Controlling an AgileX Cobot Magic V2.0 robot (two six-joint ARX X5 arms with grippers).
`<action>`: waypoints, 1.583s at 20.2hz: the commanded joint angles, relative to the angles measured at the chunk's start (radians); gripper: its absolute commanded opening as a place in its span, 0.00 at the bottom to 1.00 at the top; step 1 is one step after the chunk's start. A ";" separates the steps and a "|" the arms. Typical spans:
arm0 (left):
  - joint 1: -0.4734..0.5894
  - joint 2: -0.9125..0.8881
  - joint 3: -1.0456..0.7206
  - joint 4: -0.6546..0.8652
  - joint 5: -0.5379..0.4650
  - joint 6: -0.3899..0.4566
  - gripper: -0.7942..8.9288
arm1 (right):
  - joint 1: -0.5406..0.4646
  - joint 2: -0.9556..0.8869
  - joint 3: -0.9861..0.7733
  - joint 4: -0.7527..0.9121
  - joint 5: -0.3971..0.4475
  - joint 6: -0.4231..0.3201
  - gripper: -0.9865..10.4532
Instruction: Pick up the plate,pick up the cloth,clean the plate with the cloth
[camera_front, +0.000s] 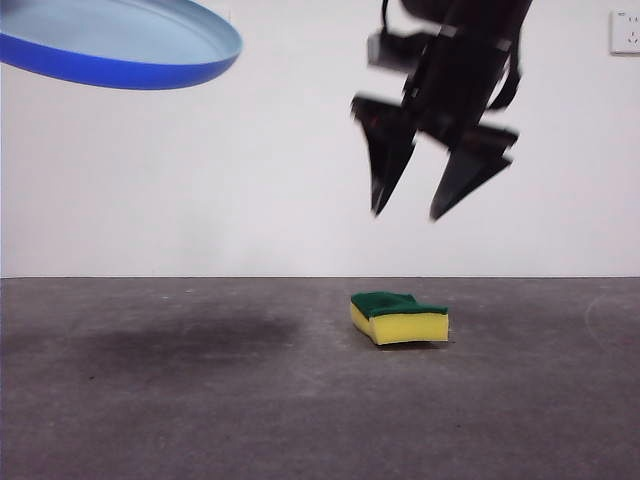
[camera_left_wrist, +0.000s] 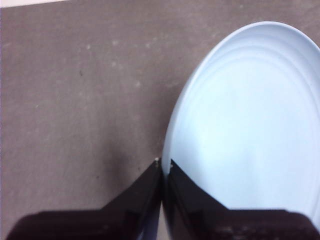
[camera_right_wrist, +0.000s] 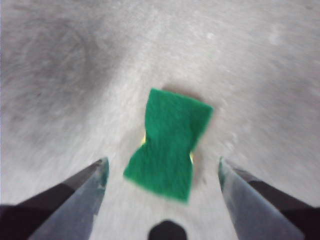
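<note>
I expect the cloth (camera_front: 400, 319), which already has a narrow waist (camera_right_wrist: 169, 142) between wider ends, to squeeze thin there and spread out at its ends when I lift it.
The light-blue plate (camera_front: 120, 45) hangs high at the upper left of the front view, held off the table. In the left wrist view my left gripper (camera_left_wrist: 163, 164) is shut on the plate's (camera_left_wrist: 245, 125) rim. The cloth is a yellow sponge with a green top (camera_front: 398, 317), lying flat on the table right of centre. My right gripper (camera_front: 405, 212) hangs open well above it, blurred. In the right wrist view the sponge (camera_right_wrist: 169, 144) lies green side up between and beyond the open jaws (camera_right_wrist: 162, 167), not touched.
The table (camera_front: 200, 400) is dark grey, with the plate's shadow (camera_front: 190, 335) left of the sponge. A white wall stands behind, with a socket (camera_front: 626, 32) at the upper right.
</note>
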 joint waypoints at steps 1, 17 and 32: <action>-0.002 -0.026 -0.005 -0.031 -0.006 0.008 0.07 | 0.010 0.076 0.002 0.026 0.003 -0.009 0.36; -0.002 -0.023 -0.005 -0.082 -0.006 0.007 0.07 | 0.013 0.263 0.001 0.056 0.008 -0.018 0.07; -0.092 0.508 -0.006 0.166 0.006 -0.005 0.07 | 0.061 -0.182 0.001 -0.043 -0.008 0.019 0.07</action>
